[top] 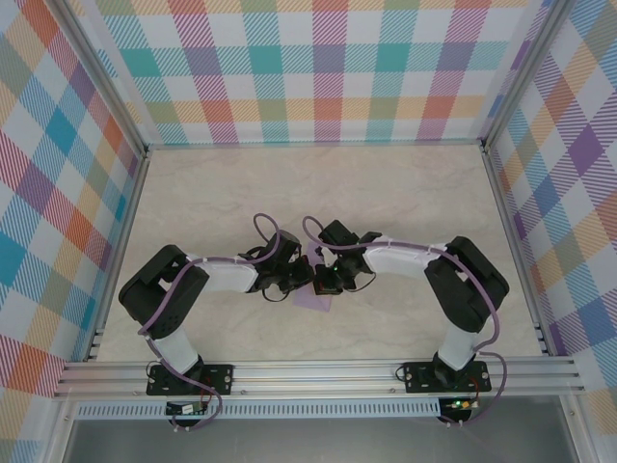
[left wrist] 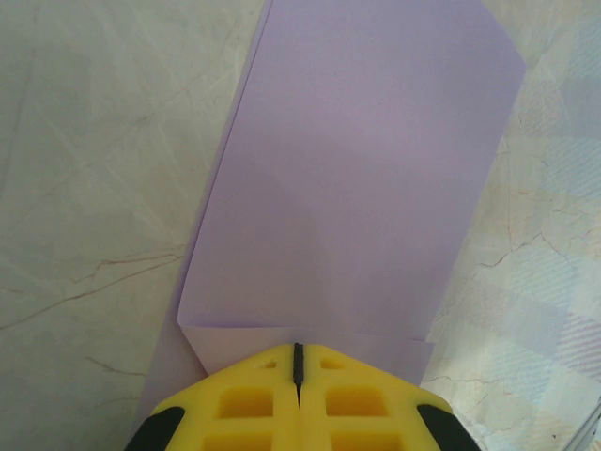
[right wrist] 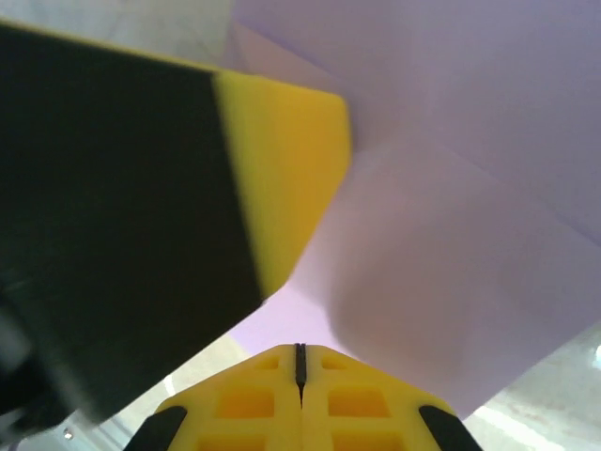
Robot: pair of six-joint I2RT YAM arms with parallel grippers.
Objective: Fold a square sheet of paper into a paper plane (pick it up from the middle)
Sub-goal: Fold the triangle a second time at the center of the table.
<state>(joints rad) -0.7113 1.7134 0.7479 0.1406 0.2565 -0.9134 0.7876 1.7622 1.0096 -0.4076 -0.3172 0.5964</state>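
Note:
My right gripper is crowded by my left gripper's finger over the raised paper (right wrist: 376, 272), so I should back my right gripper away and push down by the paper's near corner (top: 328, 309).
The lilac-purple sheet of paper (top: 314, 298) lies on the table between the two arms, folded over on itself. In the left wrist view the paper (left wrist: 357, 169) shows an upper layer over a lower one, with a crease line just ahead of my left gripper (left wrist: 299, 349). That gripper is shut, its tips over the paper's near edge. My right gripper (right wrist: 300, 349) is shut too, its tips at the paper (right wrist: 451, 235), where one layer looks slightly raised. The left gripper's yellow finger (right wrist: 282, 160) is close at upper left. Both grippers (top: 307, 276) (top: 325, 280) meet over the sheet.
The table (top: 415, 193) is a pale marble-look surface walled by plaid panels (top: 318, 68) on three sides. An aluminium rail (top: 318, 371) with both arm bases runs along the near edge. Open table lies behind and beside the arms.

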